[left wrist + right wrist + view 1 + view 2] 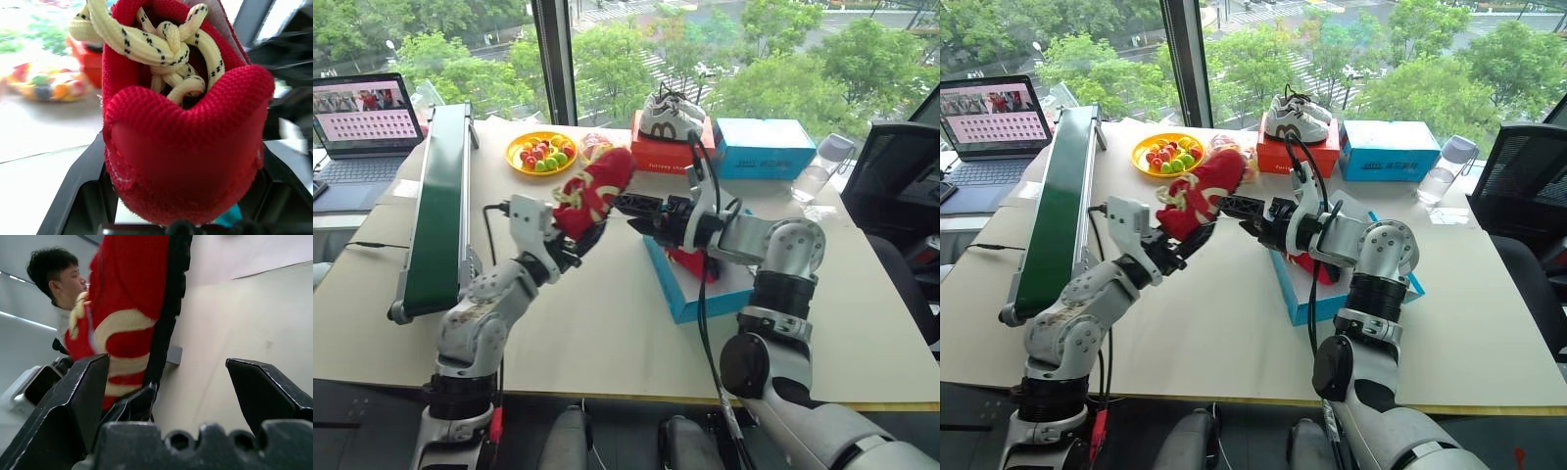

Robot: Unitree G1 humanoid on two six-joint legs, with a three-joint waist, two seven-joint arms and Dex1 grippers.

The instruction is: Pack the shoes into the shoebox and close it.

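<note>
The tilted red shoe [594, 193] will settle sideways against the red shoe inside the teal shoebox [693, 263] when the robot lowers it in, because the shoe inside lies low.
One red shoe [597, 186] with cream laces hangs tilted above the table, toe up and away. My left gripper [576, 243] is shut on its heel end; the black fingers [73, 196] flank the heel [181, 147] in the left wrist view. My right gripper [623, 206] is open and points at the shoe's red side with cream stripes from the right, close beside it; in the right wrist view the shoe [127, 298] stands just past the spread fingers [68, 401]. The teal shoebox [690, 299] lies open under my right arm, with a second red shoe [690, 262] partly visible inside.
A green conveyor [435, 196] runs along the left. At the back are a yellow plate of coloured balls [540, 152], a red box [671, 152] bearing white sneakers [671, 116], a light blue box [764, 147] and a bottle [822, 166]. A laptop [367, 122] is far left. A person [58, 279] appears in the right wrist view.
</note>
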